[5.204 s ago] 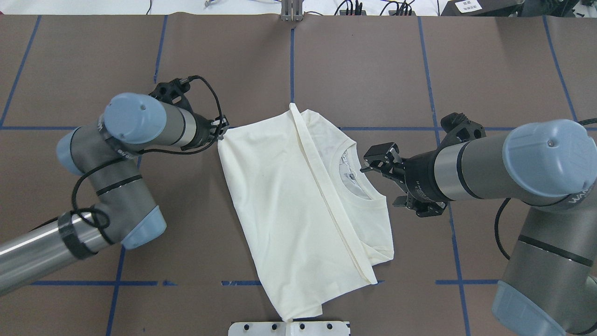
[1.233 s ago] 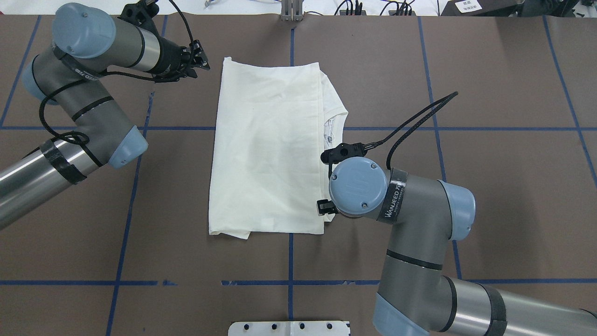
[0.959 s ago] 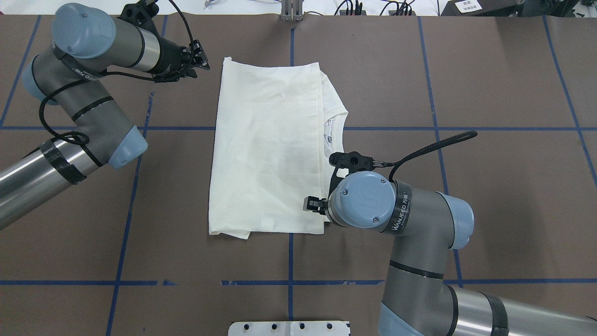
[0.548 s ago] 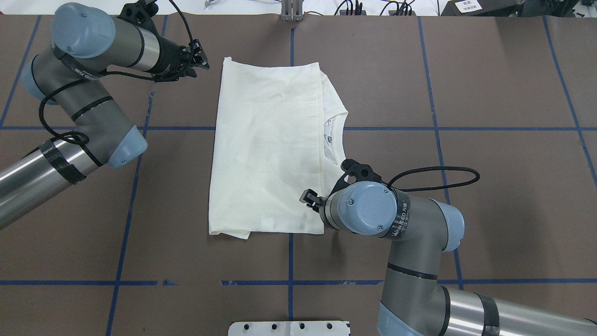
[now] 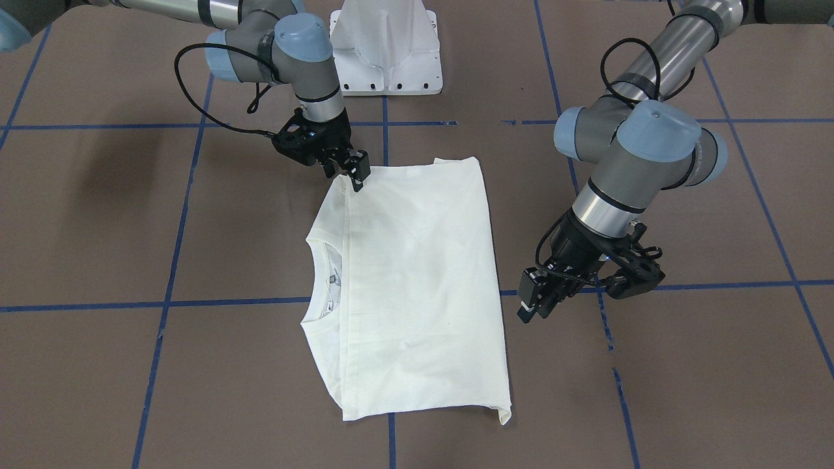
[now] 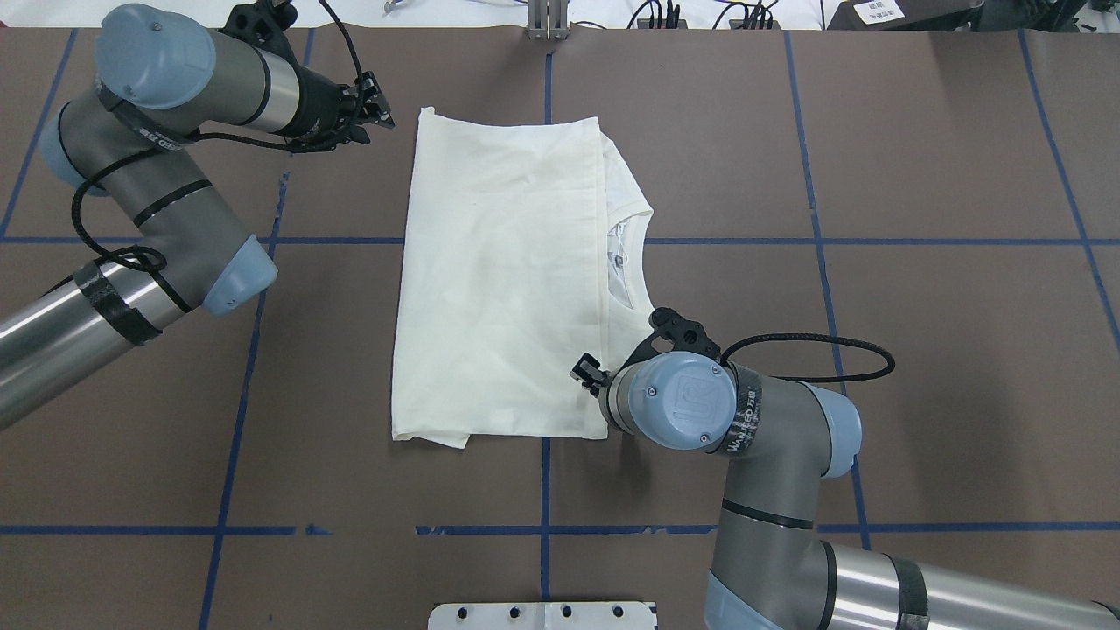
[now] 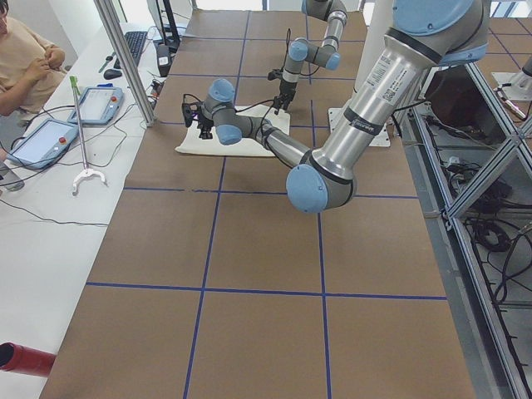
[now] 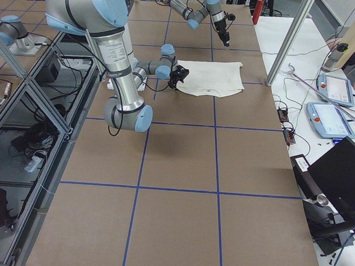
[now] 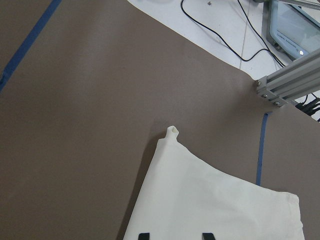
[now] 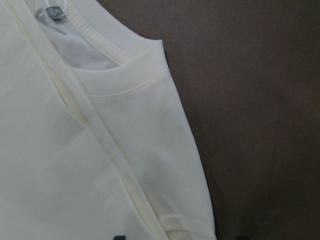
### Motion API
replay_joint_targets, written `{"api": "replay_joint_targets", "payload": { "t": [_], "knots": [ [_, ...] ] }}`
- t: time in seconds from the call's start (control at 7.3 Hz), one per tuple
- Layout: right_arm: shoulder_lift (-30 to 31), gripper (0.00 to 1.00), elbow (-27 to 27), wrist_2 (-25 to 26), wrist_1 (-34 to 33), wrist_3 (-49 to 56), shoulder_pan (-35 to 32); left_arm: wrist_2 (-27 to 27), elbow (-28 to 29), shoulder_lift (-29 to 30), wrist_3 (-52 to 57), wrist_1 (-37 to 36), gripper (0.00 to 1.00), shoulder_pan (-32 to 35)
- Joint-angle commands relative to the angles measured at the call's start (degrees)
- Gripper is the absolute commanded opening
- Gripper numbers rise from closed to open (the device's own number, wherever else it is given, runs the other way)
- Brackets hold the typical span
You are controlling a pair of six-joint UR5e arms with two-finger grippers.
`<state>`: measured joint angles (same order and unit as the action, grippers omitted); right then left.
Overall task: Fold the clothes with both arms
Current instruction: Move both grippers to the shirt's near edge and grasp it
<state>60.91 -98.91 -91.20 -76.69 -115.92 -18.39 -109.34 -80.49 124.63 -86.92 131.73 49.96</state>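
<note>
The shirt's far edge lies loose and has a curled corner (image 5: 504,414), so I expect the whole shirt to get dragged along when the robot pulls the fold of fabric (image 5: 348,181) toward itself.
The cream-white shirt (image 6: 503,280) lies folded in a flat rectangle on the brown table, plain side up, its print hidden. The ribbed collar (image 6: 632,262) shows at its right edge. It also shows in the front view (image 5: 417,286). My left gripper (image 6: 378,98) is open and empty, beside the shirt's far-left corner (image 9: 172,132) and apart from it. My right gripper (image 5: 355,170) is open and hovers just over the shirt's near-right corner; in its wrist view the collar (image 10: 120,55) and shoulder fold (image 10: 60,165) lie below. In the overhead view the wrist hides most of it.
The white pedestal base (image 6: 542,615) stands at the table's near edge. Blue tape lines cross the brown cover. An aluminium post (image 9: 290,80) stands beyond the far edge. A seated operator (image 7: 25,58) and two tablets (image 7: 41,141) are at the side bench.
Over five seconds the skewed, half-folded shirt became a straight rectangle farther away. In the last second the right wrist turned and slid toward the shirt's near-right corner. The left arm stayed still.
</note>
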Motion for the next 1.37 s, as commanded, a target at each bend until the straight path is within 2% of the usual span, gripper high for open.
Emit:
{"api": "replay_joint_targets", "payload": {
  "t": [0.0, 0.14, 0.27, 0.55, 0.68, 0.82, 0.96, 1.23],
  "knots": [
    [-0.26, 0.52, 0.12, 0.06, 0.05, -0.53, 0.19, 0.0, 0.07, 0.0, -0.01, 0.02, 0.46, -0.04],
    [-0.18, 0.07, 0.12, -0.03, 0.05, -0.45, 0.19, 0.0, -0.02, 0.0, -0.01, 0.02, 0.46, 0.04],
    [-0.18, 0.0, 0.12, 0.06, 0.14, -0.45, 0.63, 0.0, -0.02, 0.09, -0.01, 0.02, 0.46, -0.04],
    [-0.35, 0.0, -0.4, 0.06, 0.05, -0.27, 0.63, -0.09, -0.02, 0.0, -0.01, 0.02, 0.46, 0.05],
    [-0.09, 0.0, -2.41, -0.12, 0.05, 0.16, 0.29, -0.09, -0.63, 0.0, -0.44, -0.07, 0.47, -0.04],
    [0.69, 0.0, -4.6, -0.47, -0.04, 0.26, 0.11, -0.09, -4.47, -2.44, -2.54, -0.68, 0.47, -0.65],
    [1.14, 0.0, -4.89, -0.73, 0.05, 0.26, 0.02, 1.48, -10.86, -5.77, -8.3, -3.47, 0.47, -4.92],
    [3.06, 0.0, -7.07, -1.0, -0.04, 0.26, -0.07, 13.3, -28.07, -14.72, -16.65, -16.54, 0.5, -19.91]
  ]
}}
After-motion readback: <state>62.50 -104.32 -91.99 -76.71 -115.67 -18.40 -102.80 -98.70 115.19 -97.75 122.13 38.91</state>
